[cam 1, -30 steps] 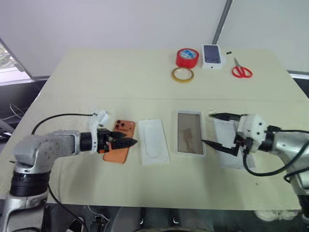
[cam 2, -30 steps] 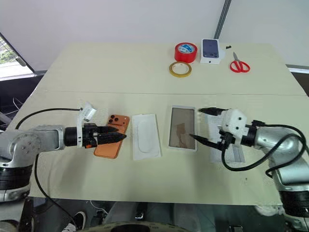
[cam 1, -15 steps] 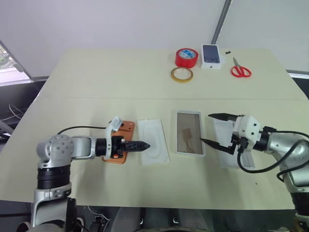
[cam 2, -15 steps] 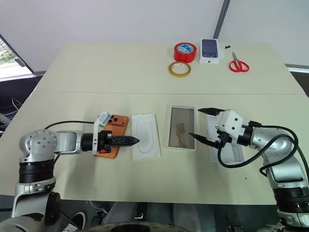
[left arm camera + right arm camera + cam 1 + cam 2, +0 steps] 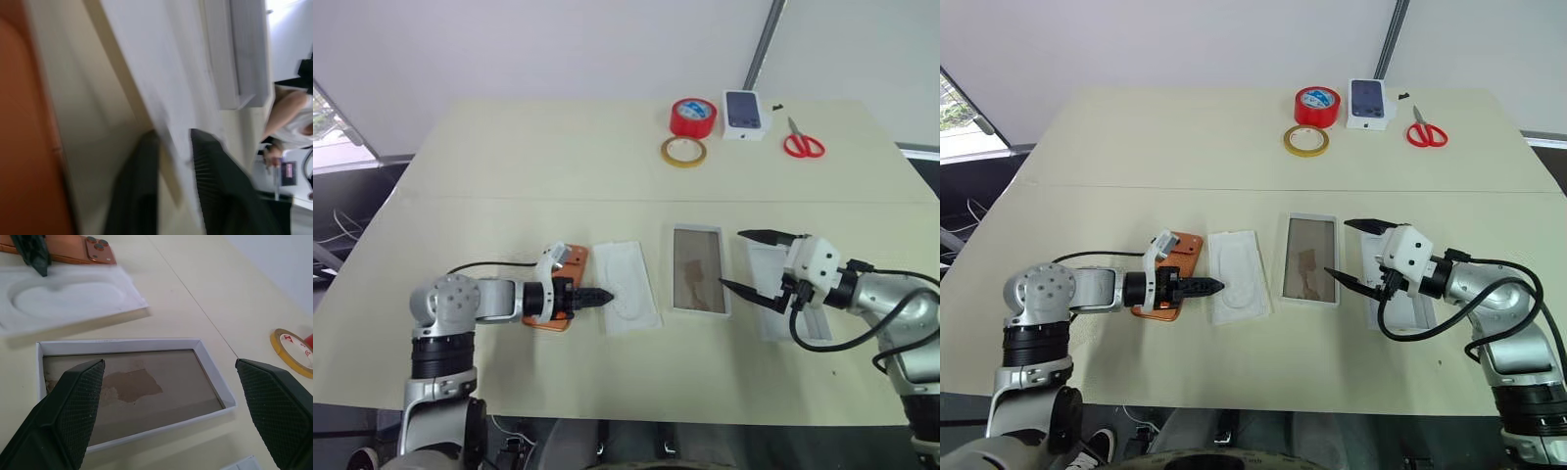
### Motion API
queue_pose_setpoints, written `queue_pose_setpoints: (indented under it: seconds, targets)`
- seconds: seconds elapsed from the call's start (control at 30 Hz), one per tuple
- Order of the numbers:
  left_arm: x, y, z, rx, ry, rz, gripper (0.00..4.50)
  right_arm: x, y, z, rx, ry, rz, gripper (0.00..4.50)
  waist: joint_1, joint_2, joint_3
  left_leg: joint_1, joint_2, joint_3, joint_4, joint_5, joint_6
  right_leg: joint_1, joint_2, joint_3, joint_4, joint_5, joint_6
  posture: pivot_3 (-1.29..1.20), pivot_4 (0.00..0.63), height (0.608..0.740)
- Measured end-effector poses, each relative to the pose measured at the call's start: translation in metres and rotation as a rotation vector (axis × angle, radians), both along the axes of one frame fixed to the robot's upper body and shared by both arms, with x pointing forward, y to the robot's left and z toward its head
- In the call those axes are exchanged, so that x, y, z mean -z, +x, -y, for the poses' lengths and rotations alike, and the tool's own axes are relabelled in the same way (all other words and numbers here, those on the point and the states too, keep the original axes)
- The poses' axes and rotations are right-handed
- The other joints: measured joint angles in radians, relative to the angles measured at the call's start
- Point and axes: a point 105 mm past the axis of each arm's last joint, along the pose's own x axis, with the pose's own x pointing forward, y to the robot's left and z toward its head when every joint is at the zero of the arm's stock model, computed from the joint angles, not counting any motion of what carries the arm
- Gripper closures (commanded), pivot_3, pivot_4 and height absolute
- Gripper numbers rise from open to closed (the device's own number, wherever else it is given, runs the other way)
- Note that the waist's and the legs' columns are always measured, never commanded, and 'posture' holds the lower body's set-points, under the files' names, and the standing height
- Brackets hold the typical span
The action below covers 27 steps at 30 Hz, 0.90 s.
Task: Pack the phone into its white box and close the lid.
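Note:
The flat white insert (image 5: 626,287) has the same outline as the box's opening (image 5: 699,269), so the insert should settle below the box's rim when the robot lowers it in.
The orange phone (image 5: 570,260) lies flat on the table, its near half hidden under my left arm. My left gripper (image 5: 605,295) reaches past it to the right. It is shut on the left edge of the flat white insert (image 5: 628,294), and in the left wrist view that white edge (image 5: 171,137) runs between the fingers. The white box (image 5: 697,282) lies open and empty right of the insert. My right gripper (image 5: 749,262) hovers open beside the box, above the lid (image 5: 771,319). In the right wrist view the box (image 5: 127,387) sits between its fingers.
At the table's far side stand a red tape roll (image 5: 693,116), a yellow tape ring (image 5: 683,151), a small white box with a phone picture (image 5: 747,112) and red scissors (image 5: 803,145). A black cable trails from each arm.
My left gripper has moved right and down, from over the phone to the insert's left edge, and has gone from wide open to mostly closed. The right gripper has stayed in place.

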Motion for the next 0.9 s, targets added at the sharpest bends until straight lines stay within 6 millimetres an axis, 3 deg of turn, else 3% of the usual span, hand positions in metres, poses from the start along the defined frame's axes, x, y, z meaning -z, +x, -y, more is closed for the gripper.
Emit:
queue_pose_setpoints:
  seconds: [0.23,0.53,0.63,0.87,0.9]
  targets:
    - [-0.002,0.010,0.003,-0.010,-0.008,-0.018,4.46,0.009,-0.004,-0.006,-0.022,-0.005,-0.026,0.00,-0.002,0.000,0.000,0.000,0.000,0.000,0.000,0.000,0.000,0.000,0.000,0.000,0.001,0.000,0.000,0.00,0.150,0.740]
    - [-0.019,0.023,-0.013,-0.069,-0.098,-0.027,4.46,0.047,-0.038,-0.050,-0.244,-0.061,-0.198,0.00,-0.004,-0.001,0.001,0.000,0.000,0.000,0.000,0.000,-0.001,-0.001,0.000,0.000,0.001,0.000,0.000,0.00,0.150,0.740]
    - [-0.028,0.027,-0.013,-0.070,-0.124,-0.011,4.50,0.060,-0.032,-0.053,-0.259,-0.129,-0.235,0.90,-0.002,-0.001,0.001,0.000,0.000,0.000,0.000,0.000,-0.001,-0.001,0.000,0.000,0.001,0.000,0.000,0.00,0.150,0.740]
    - [-0.046,0.043,-0.016,-0.169,-0.150,0.112,4.50,0.072,-0.018,-0.043,-0.229,-0.147,-0.318,4.45,-0.001,-0.003,0.002,-0.001,0.000,0.000,0.000,0.000,-0.001,-0.002,0.000,0.000,0.000,0.000,0.000,0.00,0.150,0.740]
    - [-0.047,0.044,-0.017,-0.181,-0.151,0.115,4.50,0.072,-0.018,-0.044,-0.234,-0.142,-0.320,4.45,-0.001,-0.003,0.002,-0.001,0.000,0.000,0.000,0.001,-0.001,-0.002,0.000,0.000,0.001,0.000,0.000,0.00,0.150,0.740]
